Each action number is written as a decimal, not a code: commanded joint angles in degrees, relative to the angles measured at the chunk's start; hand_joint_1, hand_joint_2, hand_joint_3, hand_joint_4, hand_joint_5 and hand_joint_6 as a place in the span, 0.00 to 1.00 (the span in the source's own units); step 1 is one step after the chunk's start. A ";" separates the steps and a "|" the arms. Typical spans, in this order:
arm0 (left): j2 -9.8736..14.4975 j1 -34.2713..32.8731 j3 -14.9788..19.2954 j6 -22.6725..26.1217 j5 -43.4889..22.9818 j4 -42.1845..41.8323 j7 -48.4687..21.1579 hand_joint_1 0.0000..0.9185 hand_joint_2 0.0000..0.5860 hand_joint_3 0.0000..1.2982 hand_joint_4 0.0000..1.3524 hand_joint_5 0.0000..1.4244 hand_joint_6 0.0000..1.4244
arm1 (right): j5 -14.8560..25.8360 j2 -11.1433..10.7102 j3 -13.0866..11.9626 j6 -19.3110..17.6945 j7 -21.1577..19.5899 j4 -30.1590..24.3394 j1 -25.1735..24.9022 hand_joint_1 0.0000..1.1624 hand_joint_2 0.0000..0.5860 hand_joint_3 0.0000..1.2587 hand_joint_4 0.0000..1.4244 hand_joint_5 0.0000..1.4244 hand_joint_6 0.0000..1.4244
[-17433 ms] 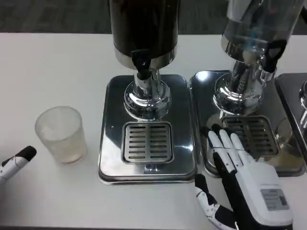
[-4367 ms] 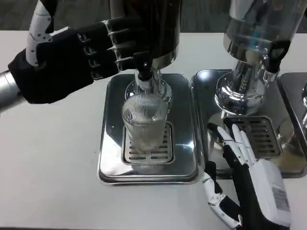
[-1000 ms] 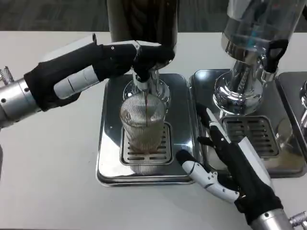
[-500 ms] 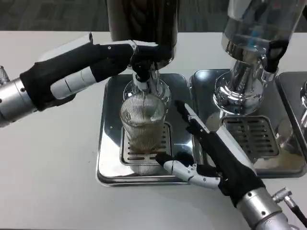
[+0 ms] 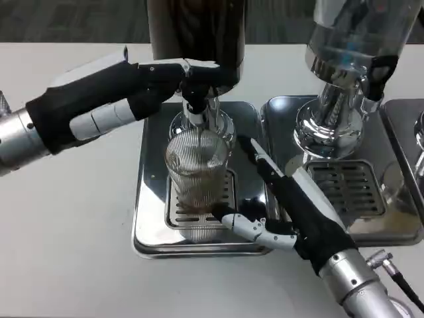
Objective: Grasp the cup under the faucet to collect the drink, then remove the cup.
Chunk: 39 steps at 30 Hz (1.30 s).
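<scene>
The faucet lever [image 5: 195,91] above the cup [image 5: 197,171] has fingers wrapped around it. The cup should have deeper brown drink in it, still below the cup's rim, when I carry the cup away.
A clear ribbed cup [image 5: 197,173] stands upright on the drip grate [image 5: 175,212] of the steel tray [image 5: 151,199], directly under the black faucet [image 5: 197,99] of the dark dispenser [image 5: 195,33]. A little brown drink lies in its bottom. My left hand [image 5: 126,93] reaches in from the left, and its fingers [image 5: 173,73] wrap the faucet lever [image 5: 199,81]. My right hand [image 5: 295,212] lies open against the cup's right side, with the thumb [image 5: 242,225] by the base and the fingers [image 5: 260,162] beside the wall. I cannot tell whether it touches the cup.
A second, clear dispenser [image 5: 351,40] stands to the right on its own steel tray [image 5: 281,119] with a grate [image 5: 348,185]. Another tray's edge [image 5: 411,132] shows at the far right. Bare white table [image 5: 66,212] lies to the left.
My right hand has slid left from the second tray up to the cup, thumb and fingers now flanking it. My left hand has moved up to the faucet lever. Brown drink has gathered in the cup.
</scene>
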 commanded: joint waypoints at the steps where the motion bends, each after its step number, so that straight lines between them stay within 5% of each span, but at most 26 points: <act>1: 1.05 1.80 -1.00 -1.24 1.68 -0.95 -0.39 0.00 0.13 0.19 0.08 0.07 0.07 | 0.01 0.39 -0.01 -0.71 -0.62 1.32 -1.53 0.56 0.37 0.00 0.00 0.00 0.00; 39: 2.46 3.35 -1.38 -2.02 1.62 -3.39 1.39 0.00 0.14 0.19 0.08 0.07 0.07 | -0.41 2.58 1.08 -1.70 -1.85 8.63 -8.10 0.54 0.38 0.00 0.00 0.00 0.01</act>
